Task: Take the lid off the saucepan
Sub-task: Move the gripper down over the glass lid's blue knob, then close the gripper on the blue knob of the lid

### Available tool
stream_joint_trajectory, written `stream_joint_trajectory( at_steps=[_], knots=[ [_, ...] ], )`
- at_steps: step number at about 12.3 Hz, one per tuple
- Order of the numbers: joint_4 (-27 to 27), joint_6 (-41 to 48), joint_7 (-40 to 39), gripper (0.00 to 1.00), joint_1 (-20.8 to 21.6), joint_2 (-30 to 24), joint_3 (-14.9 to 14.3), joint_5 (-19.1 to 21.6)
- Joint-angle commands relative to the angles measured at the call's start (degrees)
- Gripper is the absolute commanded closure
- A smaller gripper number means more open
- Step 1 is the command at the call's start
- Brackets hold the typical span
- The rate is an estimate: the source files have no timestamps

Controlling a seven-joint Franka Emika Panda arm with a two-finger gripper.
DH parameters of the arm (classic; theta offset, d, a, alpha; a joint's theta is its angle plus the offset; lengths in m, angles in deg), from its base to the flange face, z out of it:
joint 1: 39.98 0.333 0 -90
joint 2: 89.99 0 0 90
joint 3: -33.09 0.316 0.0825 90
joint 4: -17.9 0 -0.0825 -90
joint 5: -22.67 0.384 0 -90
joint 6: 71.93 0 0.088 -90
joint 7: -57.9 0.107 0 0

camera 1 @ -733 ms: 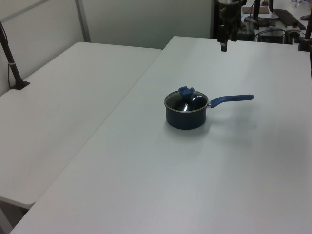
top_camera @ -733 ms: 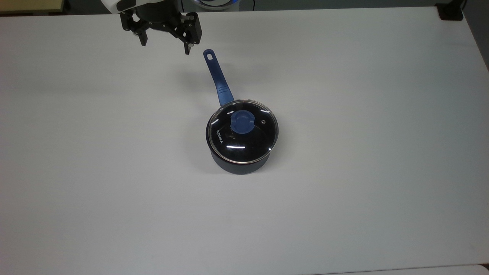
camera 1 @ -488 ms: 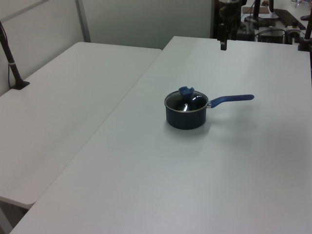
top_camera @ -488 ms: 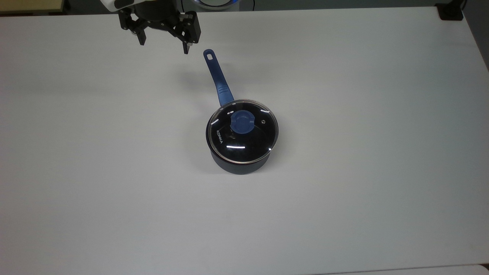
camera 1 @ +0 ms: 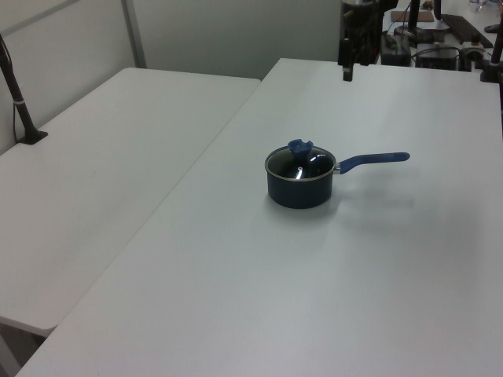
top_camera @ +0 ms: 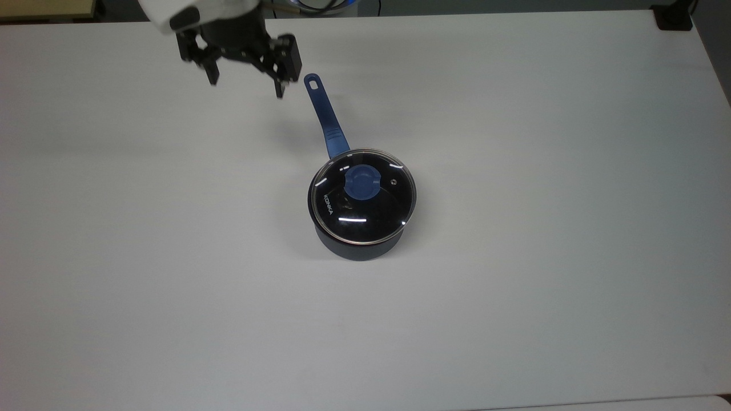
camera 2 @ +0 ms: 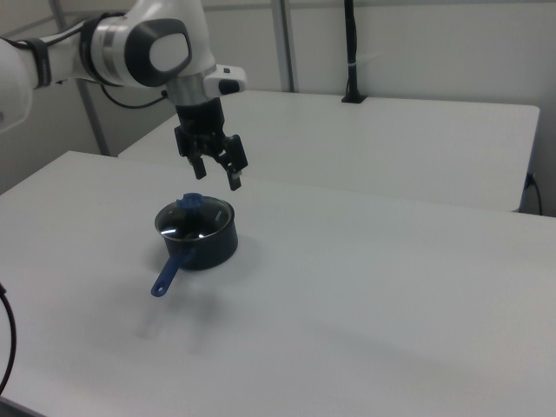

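The glass lid's edge (camera 1: 300, 180) rests on the saucepan's rim, so I expect the lid (camera 1: 302, 163) to lift off and the saucepan to stay put when I raise the knob.
A dark saucepan (top_camera: 355, 251) stands mid-table, its long blue handle (top_camera: 325, 114) pointing to the top view's upper left. The glass lid (top_camera: 365, 212) with its blue knob (top_camera: 361, 182) rests flat on the pan's rim. My gripper (top_camera: 246, 85) hangs open and holds nothing, above the table and to the top view's left of the handle's end. In the left view the gripper (camera 1: 346, 71) is high behind the saucepan (camera 1: 299, 191) and lid (camera 1: 302, 163). In the right view the gripper (camera 2: 217, 176) hovers just above and behind the lid (camera 2: 193, 219) on the saucepan (camera 2: 207, 245).
The white table (top_camera: 514, 285) is bare around the pan. A second white table (camera 1: 102, 157) adjoins it, with a black clamped post (camera 1: 20, 102) at its far edge. A black clamp (top_camera: 674, 17) sits at the top view's upper right corner.
The open gripper has moved a little toward the pan, lower in the top view and leftward in the left view. Pan and lid have not moved.
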Motion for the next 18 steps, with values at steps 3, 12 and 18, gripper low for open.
stream_joint_trajectory(
  at_steps=[3, 12, 18],
  knots=[
    [3.1, -11.4, 4.9, 0.0, 4.1, 7.1, 0.8, 5.5],
    [5.6, -14.0, 4.1, 0.05, 11.0, 16.2, 0.9, 6.0],
    [5.4, -13.4, 0.4, 0.37, 11.1, 16.1, 0.9, 6.0]
  ],
)
